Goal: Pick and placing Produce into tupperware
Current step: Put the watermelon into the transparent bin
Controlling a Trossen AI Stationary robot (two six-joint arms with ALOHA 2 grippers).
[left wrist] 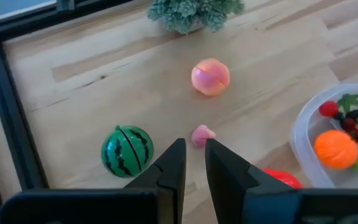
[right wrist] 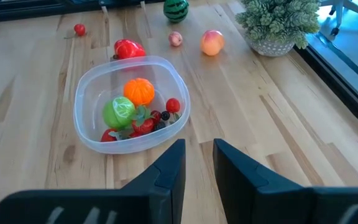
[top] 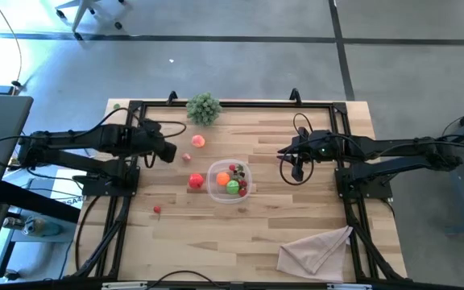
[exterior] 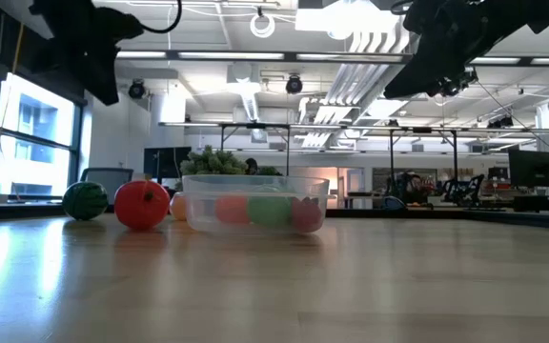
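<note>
The slightly open fingers of my left gripper lean toward the pink piece (left wrist: 202, 135), next to the green watermelon, so next I pull back, point down and open wider over the watermelon (left wrist: 127, 151).
The clear tupperware (top: 211, 182) (right wrist: 79, 107) sits mid-table and holds an orange fruit (right wrist: 140, 90), a green one (right wrist: 118, 112) and red berries (right wrist: 172, 105). Outside it lie a red pepper (top: 195, 182) (right wrist: 128, 48) against its left wall, a peach (left wrist: 211, 77), a small pink piece (left wrist: 202, 135), a green watermelon (left wrist: 127, 151) and a small red fruit (top: 157, 209). My left gripper (left wrist: 194, 152) (top: 170, 151) hovers, slightly open and empty, between the watermelon and the pink piece. My right gripper (right wrist: 199, 149) (top: 283, 155) hangs slightly open, right of the tupperware.
A bushy grey-green sprig (top: 204, 107) stands at the far edge. A beige cloth (top: 316, 250) lies at the near right corner. A black frame rail (top: 240, 103) borders the table. Bare wood shows between the tupperware and the right gripper.
</note>
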